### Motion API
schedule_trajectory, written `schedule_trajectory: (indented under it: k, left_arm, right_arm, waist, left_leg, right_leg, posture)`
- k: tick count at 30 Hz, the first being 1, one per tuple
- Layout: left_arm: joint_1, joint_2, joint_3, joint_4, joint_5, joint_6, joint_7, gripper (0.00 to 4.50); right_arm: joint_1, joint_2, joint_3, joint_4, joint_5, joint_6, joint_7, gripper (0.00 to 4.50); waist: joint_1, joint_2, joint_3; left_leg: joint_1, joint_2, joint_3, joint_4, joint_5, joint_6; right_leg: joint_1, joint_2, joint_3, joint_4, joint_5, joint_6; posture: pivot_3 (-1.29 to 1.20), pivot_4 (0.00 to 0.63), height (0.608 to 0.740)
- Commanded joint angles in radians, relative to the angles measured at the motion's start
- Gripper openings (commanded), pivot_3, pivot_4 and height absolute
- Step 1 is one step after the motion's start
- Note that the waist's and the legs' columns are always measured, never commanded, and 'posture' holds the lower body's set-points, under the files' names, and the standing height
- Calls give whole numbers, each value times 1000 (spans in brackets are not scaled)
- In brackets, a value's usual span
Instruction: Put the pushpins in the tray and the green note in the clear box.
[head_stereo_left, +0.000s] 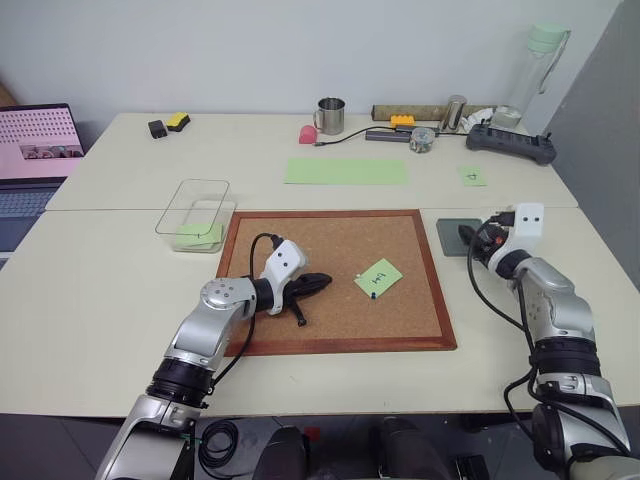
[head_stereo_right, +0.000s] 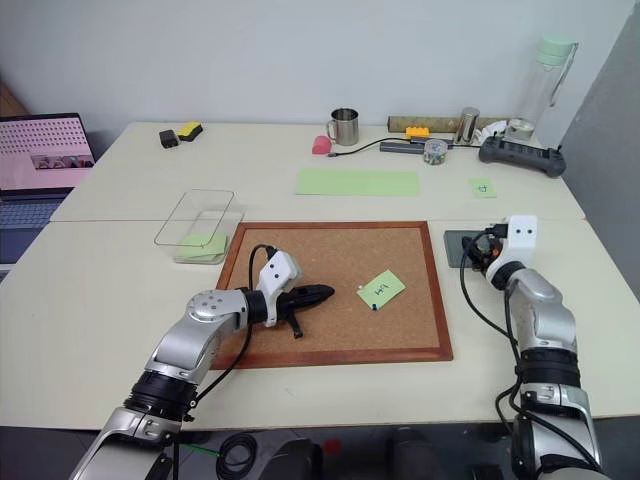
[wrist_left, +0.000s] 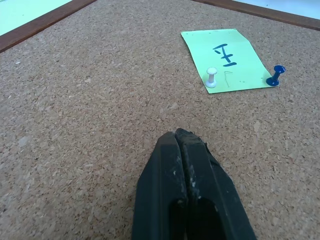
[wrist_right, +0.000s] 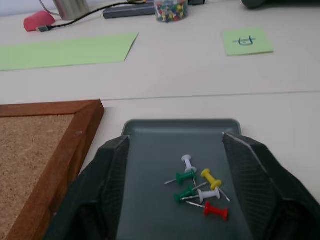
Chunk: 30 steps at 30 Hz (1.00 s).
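Note:
The blue pushpin (head_stereo_left: 373, 295) stands upright and clear of the white pushpin, so my right gripper should keep moving toward it with open fingers and close around its head (wrist_left: 279, 69).
The green note (head_stereo_left: 378, 277) marked "H4" lies on the cork board (head_stereo_left: 300, 240), right of centre. A white pushpin (wrist_left: 211, 77) and a blue pushpin (wrist_left: 275, 77) stand at its near edge. My left gripper (head_stereo_left: 318, 283) hovers shut just above the cork a little left of the note (wrist_left: 227, 60), holding nothing. At the board's right side my right gripper (wrist_right: 176, 141) hangs open over the dark grey tray (wrist_right: 150, 125). Several pushpins (wrist_right: 197, 187), green, white, yellow and red, lie loose in the tray between the fingers. The clear box (head_stereo_left: 195, 215) stands off the board's back left corner with a green slip inside.
A long pale green sheet (head_stereo_left: 346, 171) and another small green note (head_stereo_left: 473, 176) lie behind the board. Along the back stand a metal mug (head_stereo_left: 331, 115), a jar of pins (head_stereo_left: 422, 140), a black controller (head_stereo_left: 512, 143) and a bottle (head_stereo_left: 535, 70). A laptop (head_stereo_left: 35, 150) sits far left.

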Motion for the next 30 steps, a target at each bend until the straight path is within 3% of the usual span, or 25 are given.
schedule_trajectory:
  k: [1,10,18,23,30]
  left_arm:
    - [28,22,3,16,23,24,12,0]
    - [17,20,-4,29,25,21,5,0]
    - [2,19,-13,47,32,10,-3,0]
    - [5,26,-11,42,30,10,-4,0]
    - [14,31,-6,31,27,14,0,0]
  right_arm:
    - [77,-11,48,-264,64,16,107,3806]
    - [309,-32,305,-651,76,129,237,3806]
    - [317,42,454,-570,-2,55,243,3806]
    - [302,60,479,-509,-27,11,262,3806]
    - [297,62,473,-481,-39,-16,279,2451]
  waist:
    - [0,0,0]
    - [-1,0,0]
    - [-1,0,0]
    - [1,0,0]
    - [1,0,0]
  left_leg:
    - [0,0,0,-1,0,0]
    - [0,1,-1,-1,0,0]
    - [0,1,-1,0,0,0]
    - [0,0,-1,0,0,0]
    - [0,1,-2,-1,0,0]
  right_leg:
    - [0,0,0,0,0,0]
    - [0,0,-1,-1,0,0]
    - [0,1,-1,-1,0,0]
    - [0,1,-1,-1,0,0]
    - [0,1,-2,-1,0,0]
  posture:
    - [0,150,740]
    - [0,150,740]
    - [0,150,740]
    - [0,150,740]
    - [0,150,740]
